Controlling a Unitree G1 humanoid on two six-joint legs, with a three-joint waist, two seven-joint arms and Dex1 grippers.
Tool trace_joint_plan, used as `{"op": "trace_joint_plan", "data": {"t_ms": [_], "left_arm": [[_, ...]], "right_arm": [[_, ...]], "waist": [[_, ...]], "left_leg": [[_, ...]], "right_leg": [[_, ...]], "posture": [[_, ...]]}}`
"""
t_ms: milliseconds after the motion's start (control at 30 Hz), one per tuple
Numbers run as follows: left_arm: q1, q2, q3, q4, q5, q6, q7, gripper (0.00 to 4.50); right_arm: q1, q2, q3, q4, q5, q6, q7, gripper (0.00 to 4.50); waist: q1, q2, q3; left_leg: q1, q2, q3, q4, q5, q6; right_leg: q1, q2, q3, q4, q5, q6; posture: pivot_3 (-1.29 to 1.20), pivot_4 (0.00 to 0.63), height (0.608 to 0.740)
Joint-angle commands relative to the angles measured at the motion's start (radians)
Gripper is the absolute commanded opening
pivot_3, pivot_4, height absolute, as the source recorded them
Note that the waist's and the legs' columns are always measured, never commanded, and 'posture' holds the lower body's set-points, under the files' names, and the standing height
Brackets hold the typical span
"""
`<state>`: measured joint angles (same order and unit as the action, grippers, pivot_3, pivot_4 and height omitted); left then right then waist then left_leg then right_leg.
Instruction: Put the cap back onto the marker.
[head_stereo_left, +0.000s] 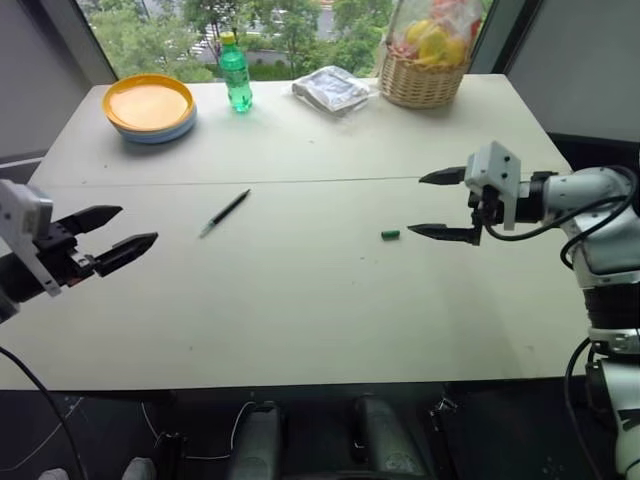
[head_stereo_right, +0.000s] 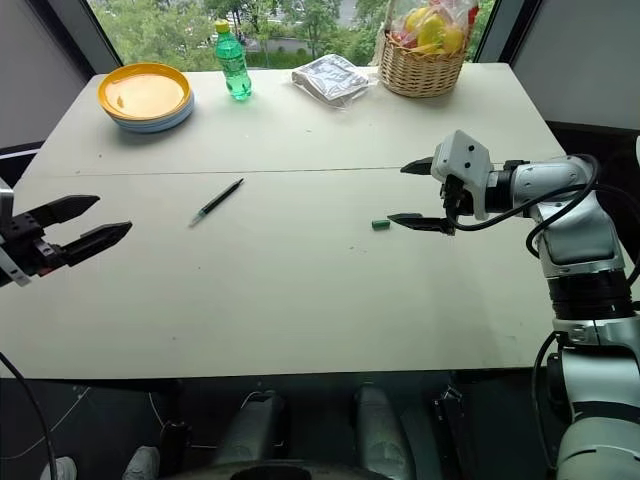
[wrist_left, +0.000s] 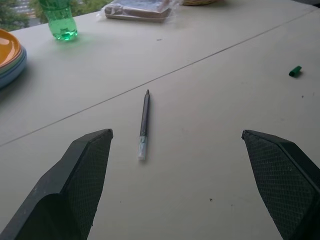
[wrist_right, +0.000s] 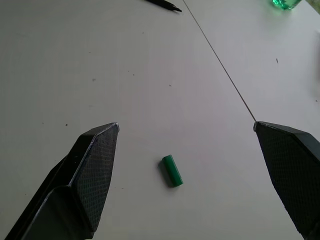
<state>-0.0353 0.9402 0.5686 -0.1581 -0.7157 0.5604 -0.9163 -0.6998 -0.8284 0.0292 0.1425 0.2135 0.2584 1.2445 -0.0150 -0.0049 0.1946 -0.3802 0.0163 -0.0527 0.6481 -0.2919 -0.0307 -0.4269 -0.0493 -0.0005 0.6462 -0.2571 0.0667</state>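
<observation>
My gripper will push, and the green cap (head_stereo_left: 390, 235) will slide straight over the marker's dark end (head_stereo_left: 246, 193) and stay on, because that end narrows to a thin nib.
The marker (head_stereo_left: 224, 213), a thin dark stick with a pale tip, lies diagonally on the white table (head_stereo_left: 300, 320) left of centre. The small green cap (head_stereo_left: 390, 234) lies on the table right of centre, apart from the marker. My right gripper (head_stereo_left: 430, 203) hovers open just right of the cap, fingers pointing left, with nothing between them; the right wrist view has the cap (wrist_right: 172, 171) lying ahead between its fingers. My left gripper (head_stereo_left: 125, 232) is open at the table's left edge, empty, pointing toward the marker (wrist_left: 144, 125).
Along the far edge stand stacked plates with a yellow one on top (head_stereo_left: 149, 107), a green drink bottle (head_stereo_left: 236, 73), a wrapped packet (head_stereo_left: 331, 89) and a wicker basket of fruit (head_stereo_left: 424, 60). A seam runs across the table (head_stereo_left: 300, 181).
</observation>
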Motion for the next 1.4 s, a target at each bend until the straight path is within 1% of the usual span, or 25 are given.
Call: {"op": "trace_joint_plan", "data": {"t_ms": [33,967,1133,1267,1400], "left_arm": [[-0.003,0.009,0.036,-0.009,0.018,-0.033,-0.005,4.38],[0.029,-0.033,0.043,0.017,0.070,-0.084,0.009,4.38],[-0.053,-0.112,-0.013,0.078,0.098,-0.106,0.098,4.38],[-0.155,-0.220,-0.125,0.202,0.201,-0.192,0.177,4.38],[-0.260,-0.303,-0.211,0.322,0.255,-0.260,0.192,4.38]], "right_arm": [[-0.008,-0.007,-0.012,-0.033,0.015,-0.001,-0.002,4.45],[0.010,0.031,0.003,-0.079,0.015,0.023,-0.037,4.45],[0.028,0.044,0.007,-0.100,0.017,0.032,-0.052,4.45],[0.042,0.076,0.012,-0.109,0.018,0.034,-0.078,4.45],[0.062,0.095,0.020,-0.122,0.016,0.030,-0.094,4.45]], "waist": [[0.000,0.000,0.000],[0.000,0.000,0.000],[0.002,0.000,0.000],[0.004,0.000,0.000],[0.004,-0.001,-0.001]], "left_leg": [[0.000,0.000,0.000,0.000,0.000,0.000],[0.000,0.000,0.000,0.001,0.000,0.000],[0.001,0.000,0.000,0.002,0.000,0.000],[0.001,0.000,0.000,0.003,0.002,-0.003],[0.001,0.000,-0.001,0.003,0.004,-0.007]], "right_leg": [[0.000,0.000,0.000,0.000,0.000,0.000],[0.000,0.000,0.000,0.002,0.000,0.000],[0.000,0.000,0.000,0.003,0.000,0.000],[0.001,0.000,0.000,0.004,0.000,0.001],[0.001,0.000,0.000,0.004,0.001,0.001]], "posture": [[0.00,0.150,0.740],[0.00,0.150,0.740],[0.00,0.150,0.740],[0.00,0.150,0.740],[0.00,0.150,0.740]]}}
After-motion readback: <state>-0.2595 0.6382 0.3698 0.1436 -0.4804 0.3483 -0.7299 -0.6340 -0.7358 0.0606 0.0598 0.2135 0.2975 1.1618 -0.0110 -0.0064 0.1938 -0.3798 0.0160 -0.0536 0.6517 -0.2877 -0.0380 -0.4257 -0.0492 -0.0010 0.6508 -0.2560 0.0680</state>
